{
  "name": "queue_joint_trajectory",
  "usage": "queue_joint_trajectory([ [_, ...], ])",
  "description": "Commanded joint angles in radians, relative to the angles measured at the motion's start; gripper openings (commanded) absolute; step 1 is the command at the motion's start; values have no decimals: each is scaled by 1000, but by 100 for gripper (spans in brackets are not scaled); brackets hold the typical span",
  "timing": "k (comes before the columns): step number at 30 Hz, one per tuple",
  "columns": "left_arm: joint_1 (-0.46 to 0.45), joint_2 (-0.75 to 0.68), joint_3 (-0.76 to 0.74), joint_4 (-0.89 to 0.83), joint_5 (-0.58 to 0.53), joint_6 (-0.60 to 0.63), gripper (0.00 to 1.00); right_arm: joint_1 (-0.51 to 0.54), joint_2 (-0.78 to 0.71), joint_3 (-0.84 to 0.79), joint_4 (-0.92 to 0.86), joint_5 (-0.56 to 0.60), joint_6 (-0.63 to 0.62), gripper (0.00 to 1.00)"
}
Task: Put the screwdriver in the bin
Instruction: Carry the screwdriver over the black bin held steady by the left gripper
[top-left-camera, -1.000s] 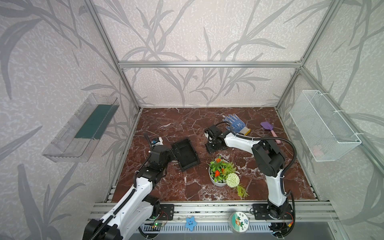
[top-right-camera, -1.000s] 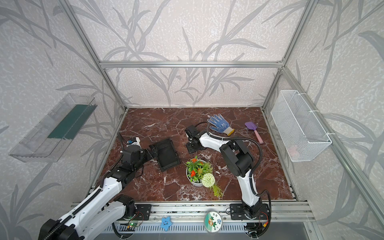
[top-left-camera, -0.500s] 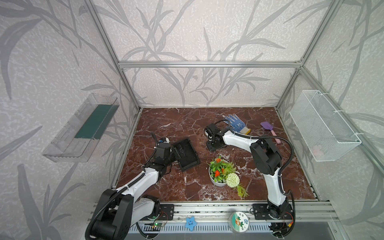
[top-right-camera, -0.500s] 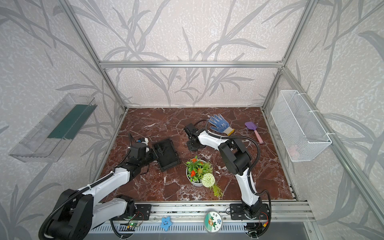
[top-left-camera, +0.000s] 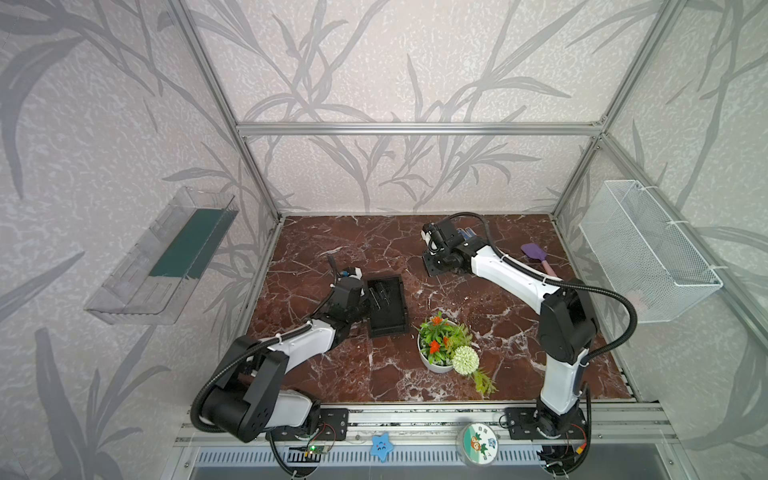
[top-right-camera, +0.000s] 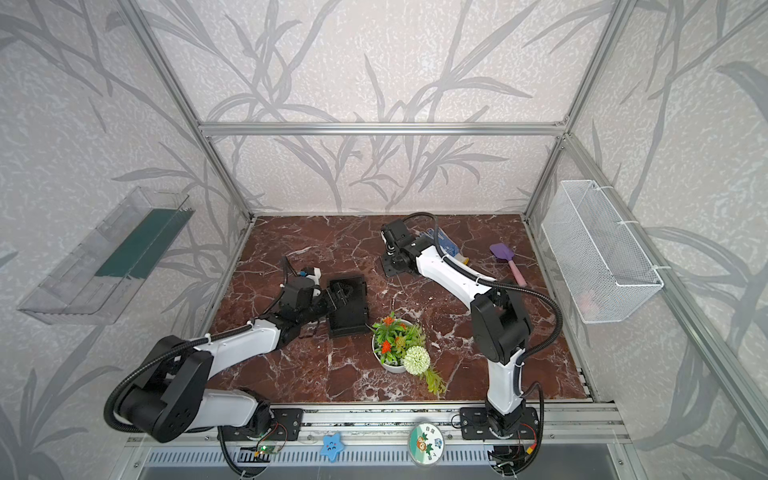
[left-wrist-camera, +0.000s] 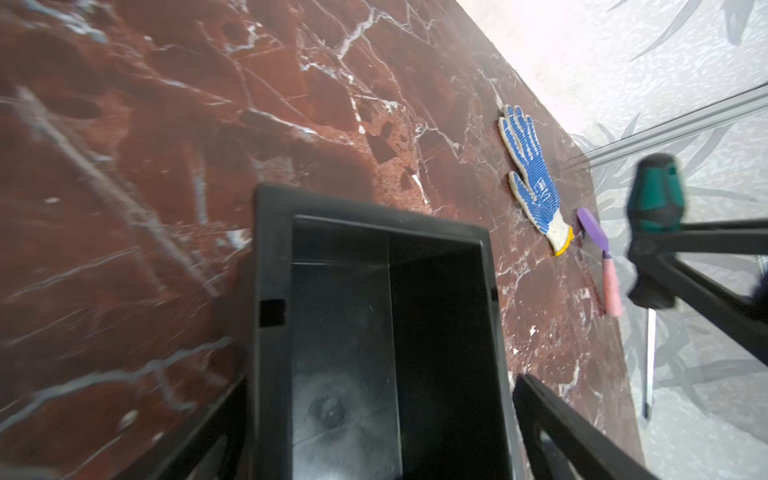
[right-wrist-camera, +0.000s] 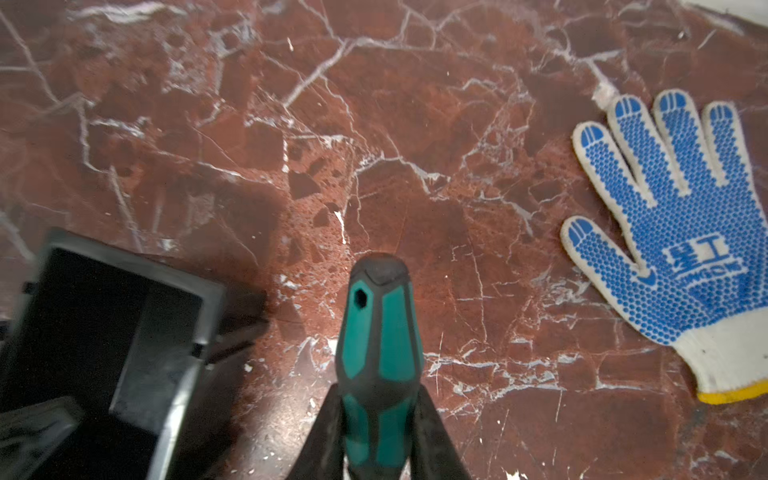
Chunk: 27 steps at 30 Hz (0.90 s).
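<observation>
The bin's opening (top-left-camera: 389, 310) has my left gripper's fingers over it, so my left gripper should move away before my right gripper lowers the screwdriver into the bin.
The screwdriver (right-wrist-camera: 380, 332), with its teal and black handle, is clamped in my right gripper (right-wrist-camera: 376, 399), which is shut on the handle's lower part. It hangs above the marble floor; from the left wrist its handle (left-wrist-camera: 654, 195) and thin shaft (left-wrist-camera: 649, 357) show between the right gripper's fingers (left-wrist-camera: 706, 237). The black bin (top-left-camera: 390, 330) (top-right-camera: 349, 328) lies left of centre. My left gripper (left-wrist-camera: 380, 382) (top-left-camera: 376, 297) is open, its fingers reaching over the bin (left-wrist-camera: 270, 266). The right gripper (top-left-camera: 436, 268) is behind and to the right of the bin (right-wrist-camera: 174, 316).
A blue-dotted work glove (right-wrist-camera: 673, 249) and a purple spatula (top-left-camera: 538, 257) lie at the back right. A white bowl of artificial flowers (top-left-camera: 444, 345) stands just right of the bin's front. A wire basket (top-left-camera: 648, 249) hangs on the right wall and a clear bin (top-left-camera: 166, 257) on the left wall.
My right gripper has closed on the screwdriver and risen a little toward the back. The left arm has folded lower, and the bin has shifted slightly right and turned squarer.
</observation>
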Motion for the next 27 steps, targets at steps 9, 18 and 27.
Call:
queue_joint_trajectory([
  [9,-8,-101,143,-147,-128,72,99,25,-117,-14,59,-171,22,8],
  [18,17,-433,97,-347,-199,111,99,131,-81,-31,149,-200,116,8],
  [27,91,-604,4,-379,-54,67,99,194,18,-36,218,-163,248,8],
])
